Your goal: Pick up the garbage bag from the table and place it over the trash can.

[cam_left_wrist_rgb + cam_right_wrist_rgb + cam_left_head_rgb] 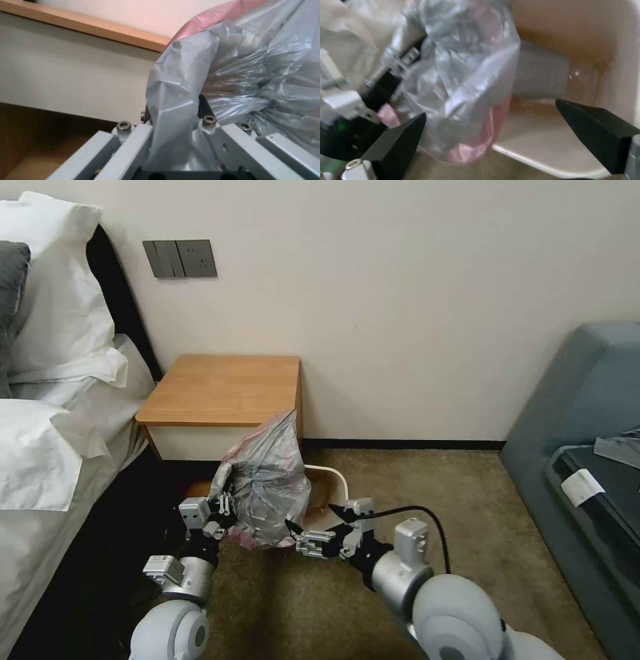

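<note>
Slack folds [288, 480] hang away from the robot's left gripper, so I expect the garbage bag [264, 504] to open out wide when the robot pulls the garbage bag's edge.
The garbage bag [267, 480] is crumpled grey plastic with a pinkish-red edge. It is draped over the left part of the bin, in front of the table [223, 387]. My left gripper [223, 510] is shut on the bag's left side, and the plastic [240, 75] bunches between its fingers [208, 122]. My right gripper [310, 515] stands open at the bag's lower right, above the bin's front rim. In the right wrist view the bag [460, 75] hangs between the black fingertips [403, 135], partly over the cream bin's rim [533, 157].
A bed with white pillows [60, 400] lies close on the left. A grey sofa [587, 460] stands on the right. The wall rises behind the table, and brown carpet [433, 493] spreads between bin and sofa.
</note>
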Tool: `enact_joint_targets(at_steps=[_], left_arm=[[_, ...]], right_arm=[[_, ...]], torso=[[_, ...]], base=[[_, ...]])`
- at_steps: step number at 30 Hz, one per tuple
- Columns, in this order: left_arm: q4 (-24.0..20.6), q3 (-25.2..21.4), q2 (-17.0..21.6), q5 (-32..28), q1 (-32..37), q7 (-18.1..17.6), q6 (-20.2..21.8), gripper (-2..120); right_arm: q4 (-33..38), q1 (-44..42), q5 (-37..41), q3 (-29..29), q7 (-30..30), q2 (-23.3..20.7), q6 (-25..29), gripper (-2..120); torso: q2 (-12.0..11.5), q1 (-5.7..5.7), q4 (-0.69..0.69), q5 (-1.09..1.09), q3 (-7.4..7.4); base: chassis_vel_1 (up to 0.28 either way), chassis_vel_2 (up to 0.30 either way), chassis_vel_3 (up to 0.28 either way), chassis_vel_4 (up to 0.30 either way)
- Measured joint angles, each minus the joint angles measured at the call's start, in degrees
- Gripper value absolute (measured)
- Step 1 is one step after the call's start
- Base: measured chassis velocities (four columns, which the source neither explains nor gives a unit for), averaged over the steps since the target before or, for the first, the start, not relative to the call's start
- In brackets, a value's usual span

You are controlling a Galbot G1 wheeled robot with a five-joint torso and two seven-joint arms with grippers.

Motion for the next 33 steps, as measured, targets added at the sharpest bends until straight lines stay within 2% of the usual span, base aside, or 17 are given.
enact_joint_targets(at_steps=[8,11,14,15,16,18,19,20,27,31,33], left_arm=[[-0.4,0.2,0.0,-0.4,0.2,0.4,-0.1,3],[-0.4,0.2,0.0,-0.4,0.3,0.4,-0.1,3],[-0.5,0.2,0.0,-0.4,0.4,0.4,-0.1,3],[-0.7,0.3,0.0,-0.4,0.5,0.4,-0.2,3],[-0.7,0.3,0.0,-0.4,0.5,0.4,-0.2,3],[-1.0,0.4,-0.1,-0.6,0.5,0.6,-0.2,3],[-1.1,0.4,-0.1,-0.7,0.6,0.6,-0.2,3],[-1.1,0.4,-0.1,-0.7,0.6,0.6,-0.2,3],[-1.2,0.4,-0.1,-0.7,0.7,0.6,-0.2,3],[-1.2,0.4,-0.1,-0.7,0.7,0.6,-0.2,3],[-1.1,0.3,0.0,-0.7,0.7,0.5,-0.2,3]], right_arm=[[-3.5,0.6,0.9,0.7,-2.5,1.3,-0.1,99],[-4.1,0.6,0.6,0.8,-3.6,1.7,0.5,97],[-4.6,0.2,-0.5,0.8,-4.9,2.6,0.9,87],[-4.8,0.1,-1.0,0.5,-5.8,2.9,1.0,79],[-4.8,0.1,-1.0,0.5,-5.8,2.9,1.0,79],[-4.8,0.1,-1.2,0.1,-6.6,3.2,1.1,73],[-4.9,0.1,-1.8,-0.1,-6.9,3.4,1.1,66],[-4.9,0.1,-1.8,-0.1,-6.9,3.4,1.1,66],[-5.3,0.1,-4.8,-1.1,-8.5,4.1,1.6,36],[-5.6,0.1,-5.8,-1.1,-8.9,4.0,2.0,27],[-5.8,0.1,-7.0,-1.1,-9.5,3.7,2.6,16]], torso=[[0.0,0.0,-0.01,0.0,0.0],[0.0,0.0,-0.06,-0.03,-0.01],[0.0,0.0,-0.03,-0.02,-0.01],[0.0,0.0,0.01,0.01,0.0],[0.0,0.0,0.01,0.01,0.0],[0.0,0.0,0.0,0.0,0.0],[0.0,0.0,0.0,-0.01,0.0],[0.0,0.0,0.0,-0.01,0.0],[0.0,0.0,0.0,0.0,0.0],[0.0,0.0,0.0,0.0,0.0],[0.0,0.0,0.0,0.0,0.0]], base=[[0.0,0.0,0.0,0.0],[0.0,0.0,0.0,0.0],[0.0,0.0,0.0,0.0],[0.0,0.0,0.0,0.0],[0.0,0.0,0.0,0.0],[0.0,0.0,0.0,0.0],[0.0,0.0,0.0,0.0],[0.0,0.0,0.0,0.0],[0.0,0.0,0.0,0.0],[0.0,0.0,0.0,0.0],[0.0,0.0,0.0,0.0]])
